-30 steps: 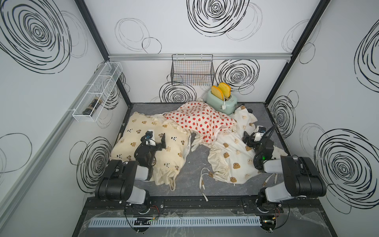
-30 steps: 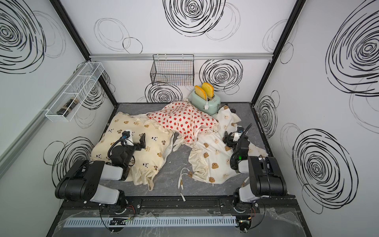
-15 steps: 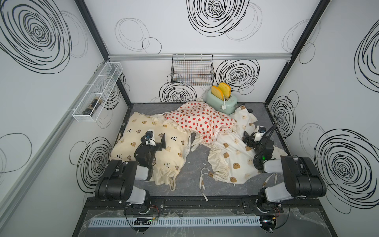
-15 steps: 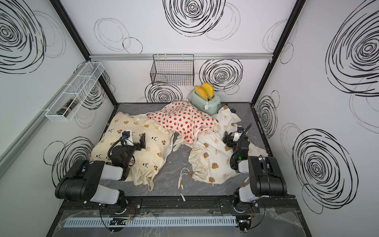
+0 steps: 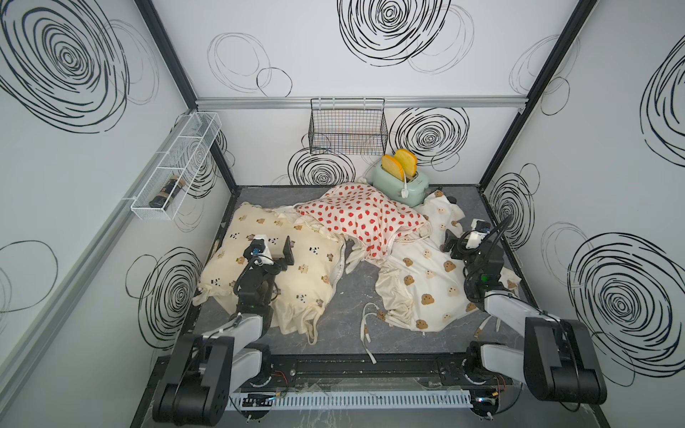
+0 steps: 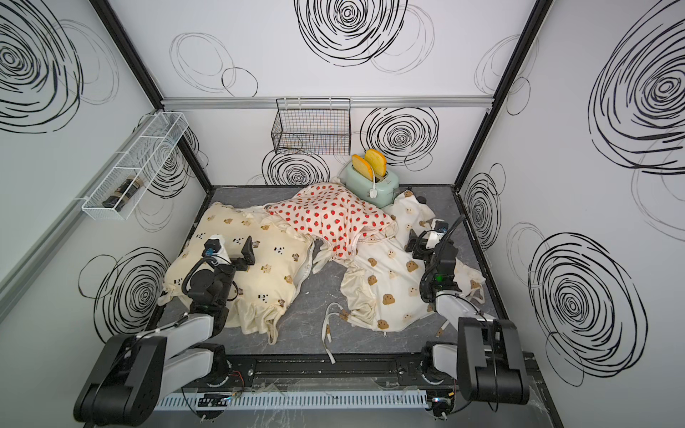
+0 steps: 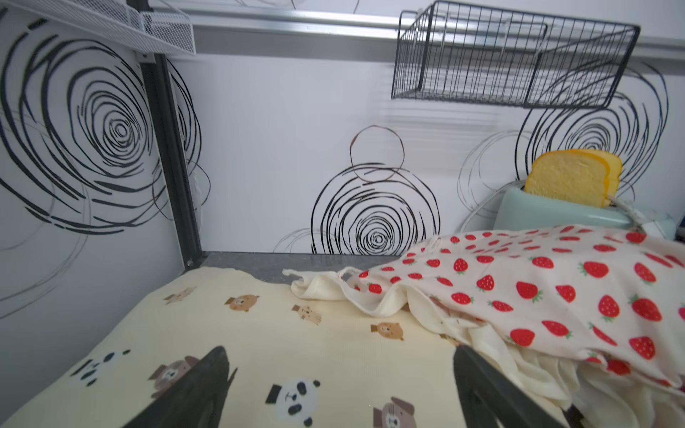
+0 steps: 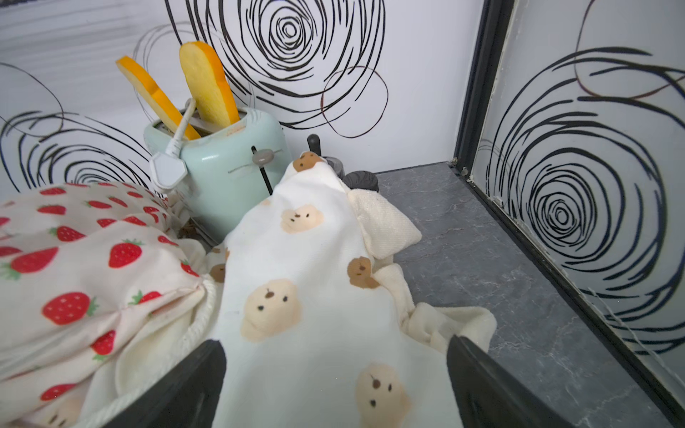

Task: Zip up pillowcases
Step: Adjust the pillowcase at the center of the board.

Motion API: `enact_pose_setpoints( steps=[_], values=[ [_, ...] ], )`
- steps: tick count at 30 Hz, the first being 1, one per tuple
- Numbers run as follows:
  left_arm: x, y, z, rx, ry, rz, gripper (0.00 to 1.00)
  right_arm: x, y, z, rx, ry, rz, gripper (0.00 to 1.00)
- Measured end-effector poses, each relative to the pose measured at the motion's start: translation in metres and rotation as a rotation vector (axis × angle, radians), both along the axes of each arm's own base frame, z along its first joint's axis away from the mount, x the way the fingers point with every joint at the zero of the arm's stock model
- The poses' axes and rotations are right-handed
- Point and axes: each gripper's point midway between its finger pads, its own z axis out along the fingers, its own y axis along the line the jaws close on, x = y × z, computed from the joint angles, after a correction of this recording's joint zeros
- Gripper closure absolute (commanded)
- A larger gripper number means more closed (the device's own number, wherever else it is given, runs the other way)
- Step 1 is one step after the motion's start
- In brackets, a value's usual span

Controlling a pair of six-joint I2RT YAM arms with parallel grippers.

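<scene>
Both my grippers are to pinch the cream case (image 5: 292,281) and turn its seam to the front before zipping, because the cream case's side seam (image 5: 338,272) is facing the bear-head case.
Three pillowcases lie on the grey floor in both top views. The cream one with bears and pandas (image 5: 296,266) (image 6: 267,266) is stuffed and lies at the left. The strawberry one (image 5: 363,218) (image 6: 330,215) overlaps it at the back middle. The white one with brown bear heads (image 5: 426,281) (image 6: 393,285) lies crumpled at the right. My left gripper (image 5: 272,246) (image 7: 339,355) hovers open just over the cream case (image 7: 296,352). My right gripper (image 5: 463,237) (image 8: 333,348) stands open over the bear-head case (image 8: 296,296). Neither holds anything. No zipper shows.
A mint toaster (image 5: 402,185) holding two bread slices stands at the back, touching the strawberry case. A black wire basket (image 5: 346,128) hangs on the back wall and a white wire shelf (image 5: 176,166) with a dark bottle on the left wall. Loose ties (image 5: 367,333) trail at the front.
</scene>
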Motion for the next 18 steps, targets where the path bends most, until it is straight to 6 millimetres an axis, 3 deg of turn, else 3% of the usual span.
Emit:
enact_pose_setpoints(
  steps=[4,8,10,13,16,18],
  values=[
    [-0.005,0.013,0.036,-0.134,-0.042,0.039,0.04,-0.002,-0.017,0.028,0.131,-0.014,-0.064,0.02],
    [-0.008,0.035,0.055,-0.334,-0.037,0.068,0.04,-0.013,-0.030,0.031,0.291,0.013,-0.128,0.02],
    [-0.012,0.045,0.046,-0.460,-0.013,0.082,0.04,-0.020,-0.035,0.024,0.373,0.037,-0.145,0.02],
    [-0.018,0.054,0.018,-0.618,0.053,0.082,0.04,-0.031,-0.035,0.015,0.443,0.061,-0.142,0.03],
    [-0.022,0.052,-0.008,-0.730,0.147,0.079,0.04,-0.036,-0.017,0.009,0.477,0.102,-0.091,0.03],
    [-0.024,0.042,-0.017,-0.777,0.205,0.055,0.04,-0.036,0.006,0.005,0.482,0.151,-0.028,0.03]
  ],
)
